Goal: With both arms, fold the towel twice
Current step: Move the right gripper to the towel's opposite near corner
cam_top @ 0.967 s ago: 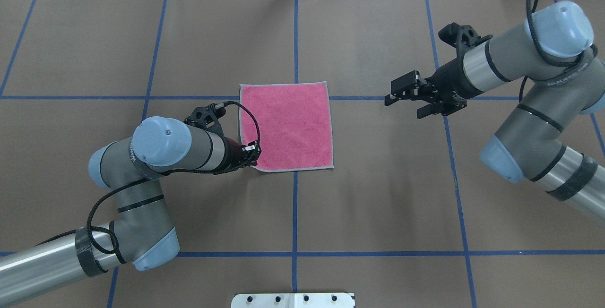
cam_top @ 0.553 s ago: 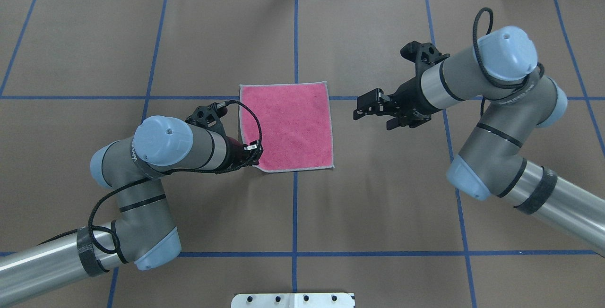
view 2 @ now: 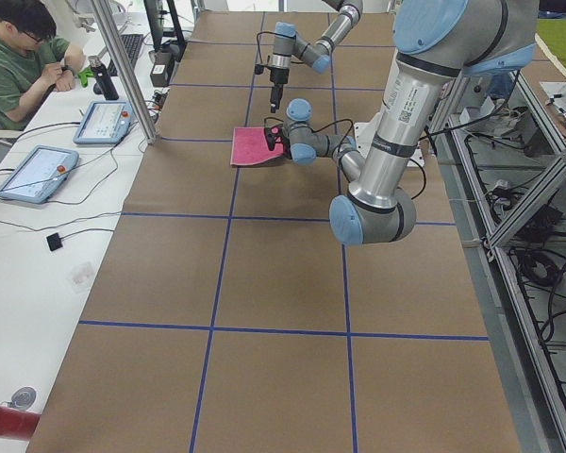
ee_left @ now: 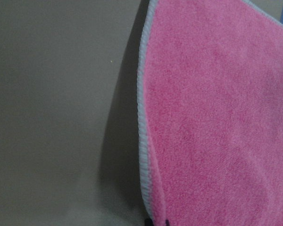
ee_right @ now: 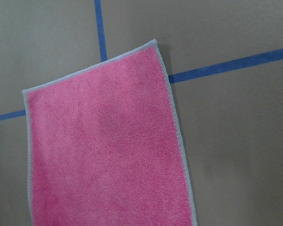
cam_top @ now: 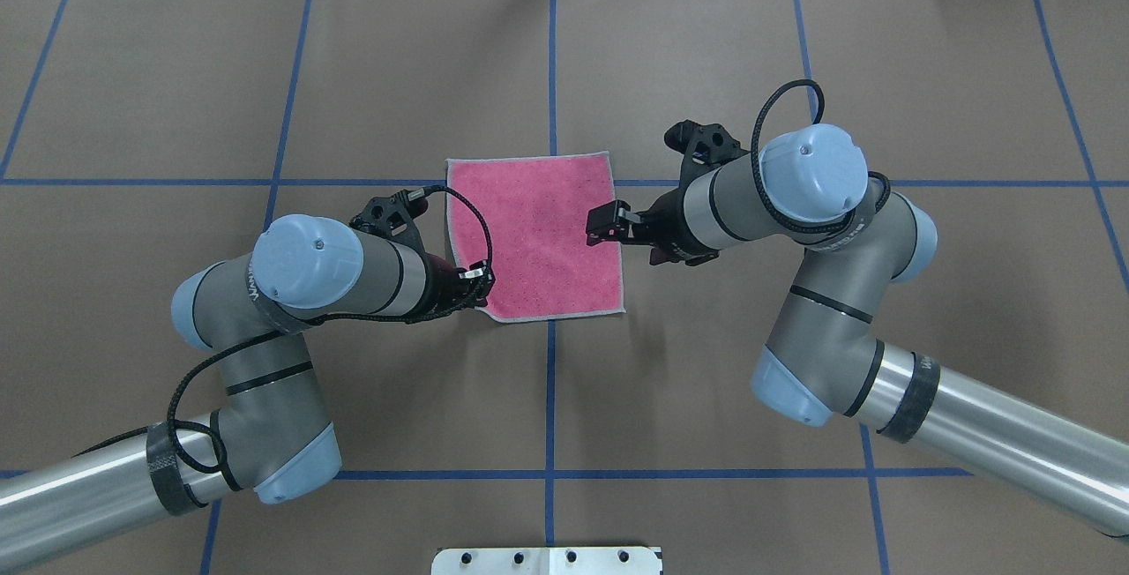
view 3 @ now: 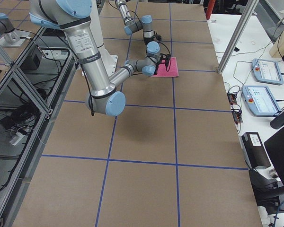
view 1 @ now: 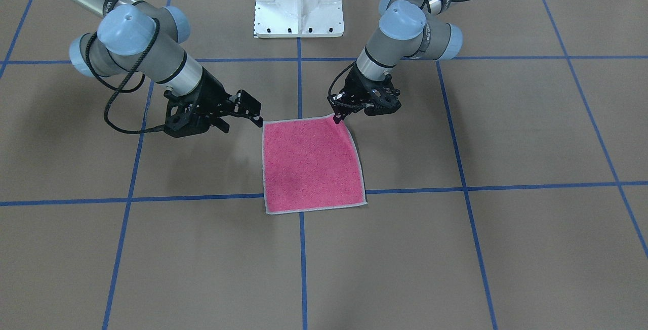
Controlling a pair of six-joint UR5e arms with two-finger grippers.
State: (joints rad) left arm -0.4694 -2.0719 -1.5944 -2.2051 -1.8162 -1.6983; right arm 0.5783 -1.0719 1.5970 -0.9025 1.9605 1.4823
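The towel's free near corner (view 1: pixel 267 126) lies flat in front of the right gripper's open fingers, so the robot should keep moving in until the fingers are on both sides of the grey border (view 1: pixel 279 121) and close.
The towel (cam_top: pixel 534 235) lies flat on the brown table, pink face up, with a light grey border; it also shows in the front view (view 1: pixel 311 165). My left gripper (cam_top: pixel 479 294) is low at the towel's near-left corner, shut on that corner (view 1: pixel 337 116). The left wrist view shows the towel's edge (ee_left: pixel 142 117) slightly raised, with a shadow under it. My right gripper (cam_top: pixel 623 240) hovers open over the towel's right edge, above the cloth and not touching it; in the front view it (view 1: pixel 243 121) is beside the towel's far-left corner. The right wrist view looks down on the towel (ee_right: pixel 108 150).
The white pedestal base (view 1: pixel 298 1) stands at the robot's side of the table. Blue tape lines (cam_top: pixel 551 399) grid the brown table cover. An operator (view 2: pixel 24 57) and tablets (view 2: pixel 33 170) are beyond the table's far edge.
My right arm has swung in from the far right, bringing its open gripper over the towel's right edge. My left gripper has stayed at the near-left corner.
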